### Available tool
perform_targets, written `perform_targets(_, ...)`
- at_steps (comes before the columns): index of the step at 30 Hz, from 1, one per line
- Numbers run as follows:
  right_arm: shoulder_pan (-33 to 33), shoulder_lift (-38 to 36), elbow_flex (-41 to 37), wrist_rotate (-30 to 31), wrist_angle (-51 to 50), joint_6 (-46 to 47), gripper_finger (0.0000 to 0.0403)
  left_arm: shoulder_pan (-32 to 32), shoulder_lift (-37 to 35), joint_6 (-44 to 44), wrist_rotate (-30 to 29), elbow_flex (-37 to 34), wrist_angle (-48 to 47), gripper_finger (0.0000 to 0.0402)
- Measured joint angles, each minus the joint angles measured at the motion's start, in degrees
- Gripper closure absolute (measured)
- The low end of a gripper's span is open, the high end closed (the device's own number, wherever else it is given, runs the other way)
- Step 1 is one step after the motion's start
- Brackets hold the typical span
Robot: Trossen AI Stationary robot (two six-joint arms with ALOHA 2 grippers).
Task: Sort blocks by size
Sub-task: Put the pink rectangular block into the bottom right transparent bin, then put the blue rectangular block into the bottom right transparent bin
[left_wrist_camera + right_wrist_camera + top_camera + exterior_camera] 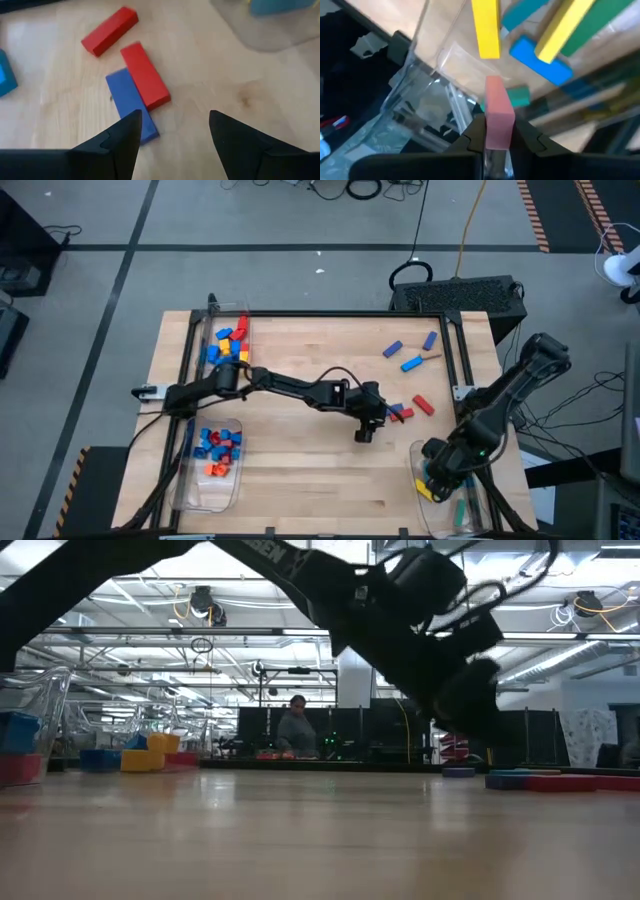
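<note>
Next, my left gripper picks up the blue bar (130, 104) next to the red bar and passes it to my right gripper, because the clear bin (443, 514) is under my right gripper.
My left gripper (364, 432) (175, 117) stands open, low over the table's middle. Just past its fingertips lie a blue bar (131, 111) and a red bar (145, 75) side by side, flat on the wood, with another red bar (110, 31) farther off. It touches none of them. My right gripper (432, 478) (497, 150) is over the clear bin (440, 505) at the near right, shut on a pink bar (497, 112). In that bin lie yellow bars (486, 27), a blue bar (540, 60) and green ones (600, 25). My right gripper pinches the pink bar by one end (498, 136) between its two fingers. The fingers slant down from above. The rest of the bar sticks out forward past the fingertips, clear of the bin's floor.
Two clear bins stand along the left edge: the far one (226, 342) with blue, red and yellow blocks, the near one (215, 455) with small blue, red and orange ones. Loose blue blocks (411, 364) lie at the far right. A person stands in the room behind.
</note>
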Motion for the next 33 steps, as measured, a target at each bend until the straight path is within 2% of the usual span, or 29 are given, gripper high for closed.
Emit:
perform_targets(4,0.8,2.3,-3.2,0.2,5.9,1.1,0.0367,0.0,1.7,0.0,-0.6,0.0,0.9,0.0169)
perform_targets(7,1.2,3.8,-4.0,0.2,5.8,1.7,0.0355,0.0,1.9,-0.4,-0.7,0.0,1.5,0.0169)
perform_targets(11,1.8,4.7,-3.9,0.3,5.7,3.4,0.0315,0.3,2.5,-3.6,-1.0,0.0,3.0,0.0168)
perform_targets(17,2.2,3.1,-3.9,0.5,7.1,8.4,0.0241,1.9,2.5,-7.5,-5.0,0.0,3.8,0.0168)
perform_targets(21,2.6,2.4,-3.9,0.4,6.9,9.4,0.0210,3.1,2.5,-10.0,-4.9,0.0,5.3,0.0168)
perform_targets(29,2.5,2.2,-3.4,0.5,7.6,9.3,0.0201,2.8,2.5,-10.3,-0.9,0.0,5.4,0.0168)
perform_targets(33,2.5,2.2,-3.4,0.5,7.4,9.3,0.0201,1.5,2.5,-9.4,-1.4,0.0,5.6,0.0169)
